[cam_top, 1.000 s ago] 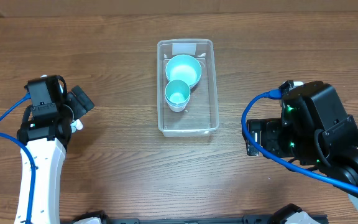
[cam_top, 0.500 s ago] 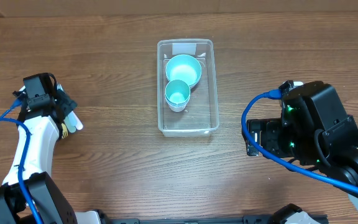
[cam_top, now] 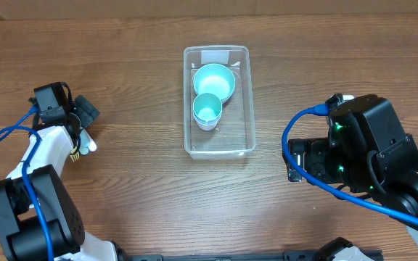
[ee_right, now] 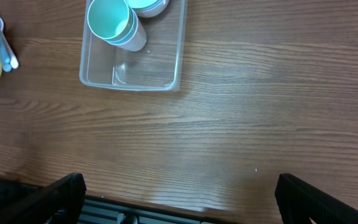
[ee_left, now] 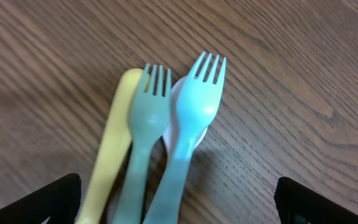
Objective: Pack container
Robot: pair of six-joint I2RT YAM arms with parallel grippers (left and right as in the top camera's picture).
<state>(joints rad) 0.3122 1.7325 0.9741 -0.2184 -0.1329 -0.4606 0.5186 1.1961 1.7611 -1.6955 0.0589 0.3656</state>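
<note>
The cutlery [cam_top: 85, 143] is on the other side of the clear container from my right gripper, so next my left gripper picks up the blue fork [ee_left: 194, 111] first and puts it in the container.
The clear container [cam_top: 251, 101] sits at the table's middle and holds a light blue bowl [cam_top: 214, 81] and a smaller blue cup [cam_top: 207, 109]. It also shows in the right wrist view [ee_right: 151, 71]. A bunch of plastic cutlery [cam_top: 84, 143] lies on the table at the left: a yellow utensil [ee_left: 114, 149], a green fork [ee_left: 146, 121], a blue fork [ee_left: 197, 112] and a white one under them [ee_left: 174, 134]. My left gripper [ee_left: 179, 205] is open, with the cutlery handles between its fingers. My right gripper [ee_right: 179, 199] is open and empty, at the right of the table.
The wooden table [cam_top: 136, 196] carries nothing else. The near end of the container's floor [cam_top: 220, 138] is bare. The table's front edge with a dark rail [ee_right: 166, 214] shows in the right wrist view.
My left arm has moved down and sideways toward the cutlery. The cutlery, the container and the right arm have not moved.
</note>
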